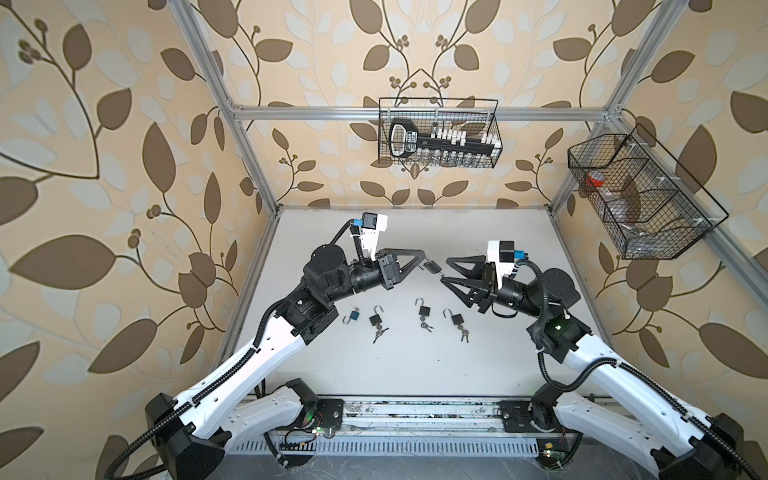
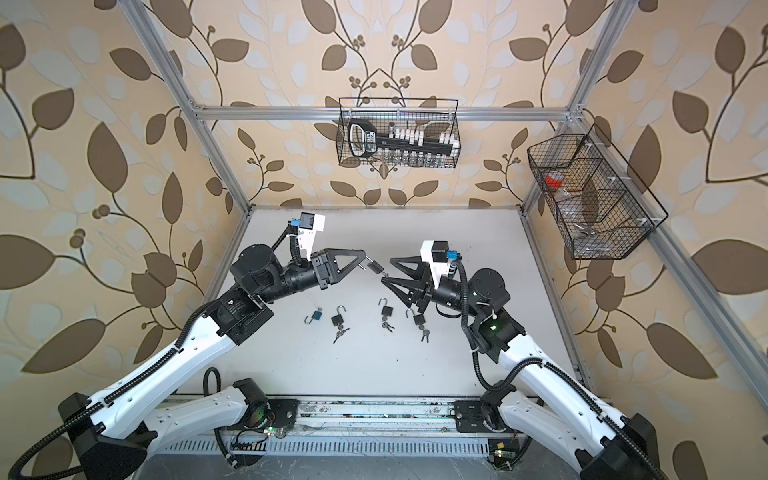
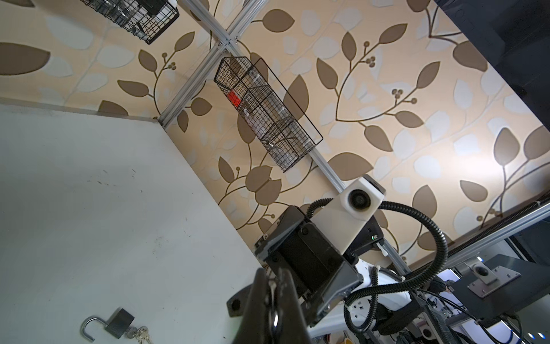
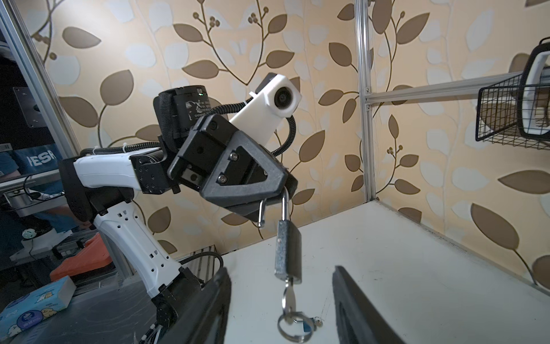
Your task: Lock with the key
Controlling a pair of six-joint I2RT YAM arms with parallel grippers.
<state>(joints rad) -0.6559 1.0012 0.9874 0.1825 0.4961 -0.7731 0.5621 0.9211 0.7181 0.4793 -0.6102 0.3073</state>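
Note:
The shackle's short end (image 4: 262,216) is hanging next to the padlock's body. My right gripper should grab the padlock's dark body (image 4: 288,252) and turn it under the shackle's short end before locking.
A dark padlock (image 4: 287,250) hangs in the air above the table, and my left gripper (image 4: 268,202) is shut on its silver shackle (image 4: 285,205). The shackle's short end is free of the body, so the lock is open. A key (image 4: 290,297) sits in the bottom of the lock with a key ring (image 4: 293,326) dangling from it. My right gripper (image 4: 280,269) is open, with one finger on each side of the lock's lower end and key, touching neither. In both top views the padlock (image 1: 432,266) (image 2: 375,266) hangs between the left gripper (image 1: 423,253) and the right gripper (image 1: 444,270).
On the table (image 1: 478,361) below lie a blue padlock (image 1: 354,316) and three black ones (image 1: 376,319) (image 1: 424,311) (image 1: 456,319), all with open shackles, the black ones with keys. Wire baskets hang on the back wall (image 1: 440,162) and the right wall (image 1: 640,232).

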